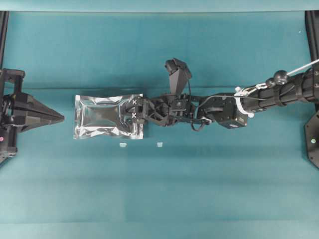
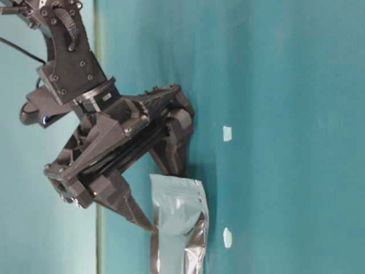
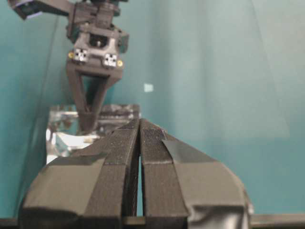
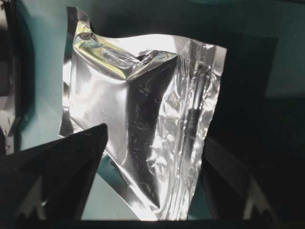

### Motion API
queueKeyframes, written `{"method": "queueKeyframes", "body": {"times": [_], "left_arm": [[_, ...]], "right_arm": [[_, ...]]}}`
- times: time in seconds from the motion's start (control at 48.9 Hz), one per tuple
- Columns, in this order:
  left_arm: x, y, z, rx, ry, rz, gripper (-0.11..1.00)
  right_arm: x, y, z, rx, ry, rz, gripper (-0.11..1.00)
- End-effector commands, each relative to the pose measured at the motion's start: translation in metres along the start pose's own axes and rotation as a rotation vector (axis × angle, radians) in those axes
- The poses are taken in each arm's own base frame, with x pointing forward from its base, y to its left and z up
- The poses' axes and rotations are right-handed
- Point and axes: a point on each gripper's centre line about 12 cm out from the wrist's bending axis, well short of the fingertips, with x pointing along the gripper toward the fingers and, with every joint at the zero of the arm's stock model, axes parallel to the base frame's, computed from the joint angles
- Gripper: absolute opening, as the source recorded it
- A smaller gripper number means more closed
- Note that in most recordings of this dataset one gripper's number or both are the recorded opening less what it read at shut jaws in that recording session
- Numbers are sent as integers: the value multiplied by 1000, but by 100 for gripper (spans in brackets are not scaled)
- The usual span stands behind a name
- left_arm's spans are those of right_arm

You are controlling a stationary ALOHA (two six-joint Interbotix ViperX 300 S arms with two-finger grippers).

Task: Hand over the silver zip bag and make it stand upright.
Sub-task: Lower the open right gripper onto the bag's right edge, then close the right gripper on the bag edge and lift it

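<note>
I see crisp creases (image 1: 99, 130) around the silver zip bag's flat panel (image 1: 102, 116), so the bag will keep its shape and hang down in line with my right gripper's fingers when I lift it.
The silver zip bag (image 1: 104, 117) lies on the teal table left of centre, crinkled and shiny. My right gripper (image 1: 133, 109) reaches across the middle to the bag's right edge. Its jaws are spread, with that end of the bag (image 4: 143, 86) between the two fingers (image 4: 71, 157) and gaps on both sides. In the table-level view the right gripper (image 2: 162, 200) straddles the bag's end (image 2: 182, 222). My left gripper (image 1: 62, 118) rests at the far left, shut and empty, pointing at the bag (image 3: 62, 140); its tips (image 3: 139, 121) are pressed together.
Two tiny white bits (image 1: 122, 145) (image 1: 159, 144) lie on the table just in front of the bag. One of them shows in the left wrist view (image 3: 148, 87). The black frame posts stand at the left and right table edges.
</note>
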Motion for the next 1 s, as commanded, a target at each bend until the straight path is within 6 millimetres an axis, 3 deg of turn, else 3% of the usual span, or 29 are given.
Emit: {"method": "queueKeyframes", "body": {"times": [0.0,0.143,0.348,0.43,0.798,0.982], "left_arm": [[0,0,4,1,-11,2,0],[0,0,5,-1,-12,2,0],[0,0,5,-2,-14,1,0],[-1,0,5,-2,-15,2,0],[-1,0,5,-1,-17,2,0],[-1,0,3,2,-14,2,0]], "right_arm": [[5,-8,-20,-13,39,-23,84],[5,-12,-22,-29,53,-68,66],[3,-10,-22,-35,65,-98,17],[1,-5,-21,-34,64,-91,4],[-14,19,-25,-143,101,-98,2],[-32,49,-22,-292,131,-107,2]]}}
